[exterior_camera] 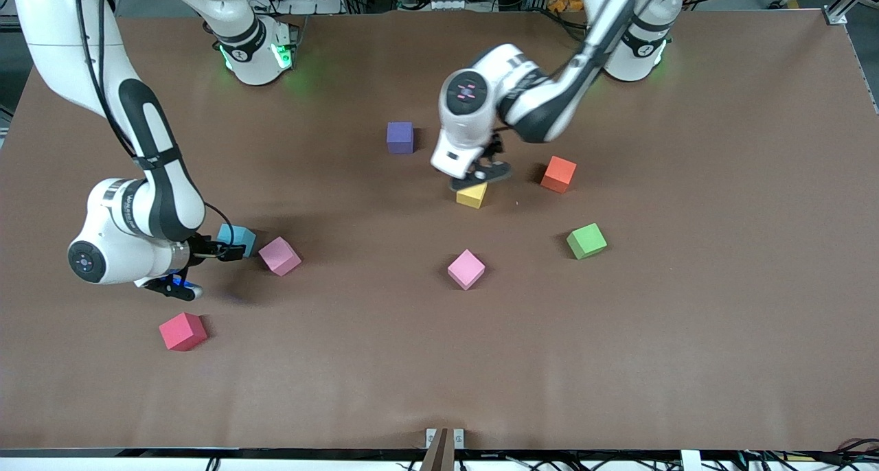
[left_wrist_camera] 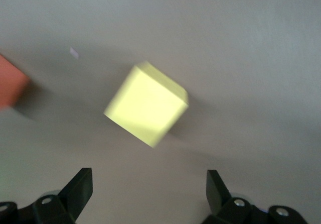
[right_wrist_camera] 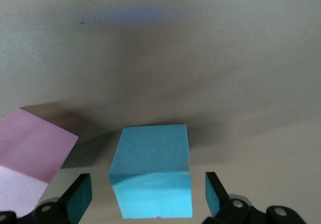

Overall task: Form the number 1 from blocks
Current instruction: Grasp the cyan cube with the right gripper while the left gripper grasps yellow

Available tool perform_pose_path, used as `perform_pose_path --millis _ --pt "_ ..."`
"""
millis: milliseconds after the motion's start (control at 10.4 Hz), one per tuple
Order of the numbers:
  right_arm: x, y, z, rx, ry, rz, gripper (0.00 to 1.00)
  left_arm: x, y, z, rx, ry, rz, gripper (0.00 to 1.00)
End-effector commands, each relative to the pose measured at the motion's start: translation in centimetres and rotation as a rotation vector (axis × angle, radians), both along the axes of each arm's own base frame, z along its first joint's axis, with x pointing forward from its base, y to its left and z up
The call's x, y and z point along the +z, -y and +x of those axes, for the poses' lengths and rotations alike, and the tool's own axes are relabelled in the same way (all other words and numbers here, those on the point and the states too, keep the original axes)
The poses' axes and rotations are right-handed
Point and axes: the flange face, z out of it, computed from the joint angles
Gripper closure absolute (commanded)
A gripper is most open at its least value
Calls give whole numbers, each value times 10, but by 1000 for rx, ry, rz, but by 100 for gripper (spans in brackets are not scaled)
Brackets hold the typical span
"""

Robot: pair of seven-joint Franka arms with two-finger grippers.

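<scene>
I should turn my left gripper until its open fingers face the block's flat sides [left_wrist_camera: 164,82] before I close them, because the yellow block [left_wrist_camera: 146,106] lies cornerwise to them.
Eight blocks lie scattered on the brown table [exterior_camera: 687,334]. My left gripper [exterior_camera: 481,176] hangs open just over the yellow block [exterior_camera: 472,195]. In the left wrist view the yellow block [left_wrist_camera: 146,105] lies ahead of the gripper [left_wrist_camera: 149,191], not between its fingers. My right gripper [exterior_camera: 231,250] is low at the light blue block [exterior_camera: 237,238]. It is open: the light blue block [right_wrist_camera: 153,176] sits between the spread fingers [right_wrist_camera: 77,198] with a gap on each side. One pink block [exterior_camera: 279,255] lies beside it. Another pink block [exterior_camera: 466,269] lies mid-table, and the purple block [exterior_camera: 400,137] lies nearer the bases.
An orange cube [exterior_camera: 557,174] sits close beside the yellow block, toward the left arm's end. A green cube [exterior_camera: 586,241] lies nearer the front camera than the orange one. A red cube [exterior_camera: 183,331] lies at the right arm's end, near the right gripper.
</scene>
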Motion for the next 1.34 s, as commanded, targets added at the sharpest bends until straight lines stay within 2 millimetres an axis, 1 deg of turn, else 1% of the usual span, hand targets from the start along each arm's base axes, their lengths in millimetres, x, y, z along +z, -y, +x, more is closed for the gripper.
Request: perform_pose_path --millis 0,96,192,288,384,480,576,672,768,863,959,1055,1151,1247 --pt "-11 -2 -6 9 -11 -11 0 6 27 -27 50 24 -12 0" --pt "-18 -2 -9 8 -25 -11 0 15 38 -44 65 27 -19 0" --pt "-22 -3 -11 7 -39 -9 6 24 54 -69 82 21 -33 0" --pt "-25 -4 -14 4 -45 -6 16 26 69 -91 95 34 -59 0" --pt "-25 -2 -14 -1 -48 -6 31 18 85 -124 48 55 -63 0" --pt "-23 -2 -13 -8 -47 -5 40 6 91 -140 -35 102 -38 0" --pt "-18 -2 -12 -10 -40 -6 41 6 89 -133 -62 131 -31 0" --pt "-8 -3 -8 -2 -21 -4 41 8 82 -97 -12 135 -41 0" --pt "10 -3 -4 8 10 -5 41 4 82 -85 2 136 -42 0" --pt "27 -5 -1 20 39 -12 41 -4 88 -84 -5 135 -41 0" --pt "44 -12 2 40 68 -26 41 -12 95 -79 -1 135 -60 0" --pt "61 -20 3 47 95 -28 41 -24 103 -78 -3 134 -70 0" --pt "73 -37 3 70 112 -27 41 -36 114 -97 -40 136 -70 0" --pt "81 -49 2 69 119 -30 41 -38 118 -107 -63 142 -71 0"
